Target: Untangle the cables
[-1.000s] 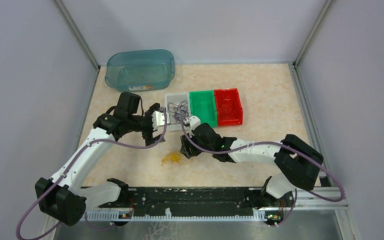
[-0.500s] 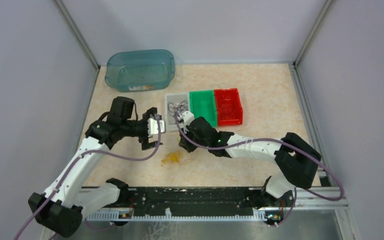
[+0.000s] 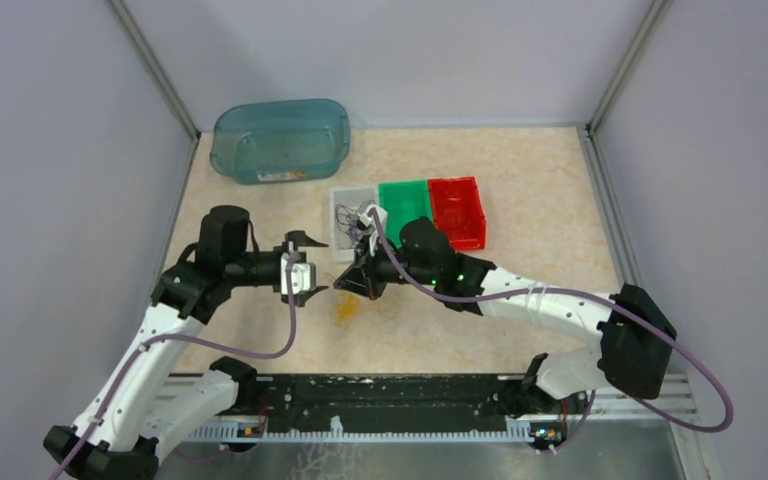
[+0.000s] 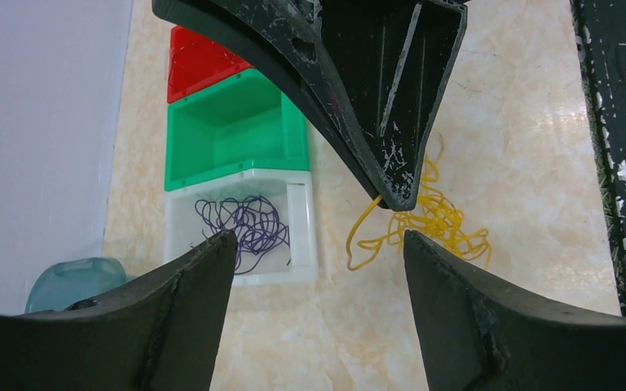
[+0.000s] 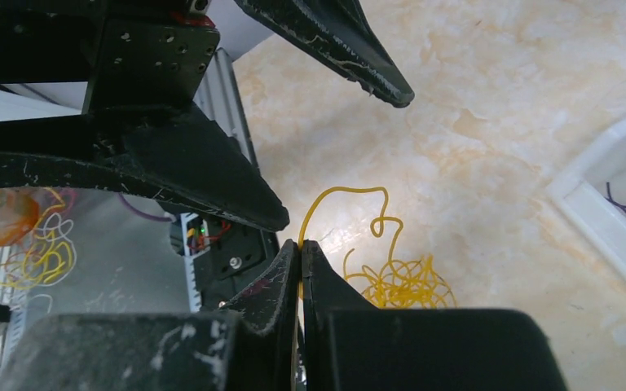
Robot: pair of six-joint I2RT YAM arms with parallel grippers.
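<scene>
The robot's right gripper is holding the strand of cable above the tangled clump. The left gripper should take and raise the strand of cable, so that the right gripper can let go and move away while the left one carries the clump.
A curly yellow cable lies in a loose clump on the table, in front of the white bin. My right gripper is shut on one strand rising from that clump; from above its tip hangs just over it. My left gripper stands open right beside it on the left, nothing between its fingers. In the left wrist view the yellow cable hangs from the right gripper's closed tip. A dark purple cable rests inside the white bin.
A green bin and a red bin stand in a row to the right of the white one. A teal plastic tub sits at the back left. Grey walls close in the beige table on three sides.
My right gripper closed on a yellow strand and shifted left, lifting it. My left gripper drew back from the white bin toward the near left and narrowed slightly.
</scene>
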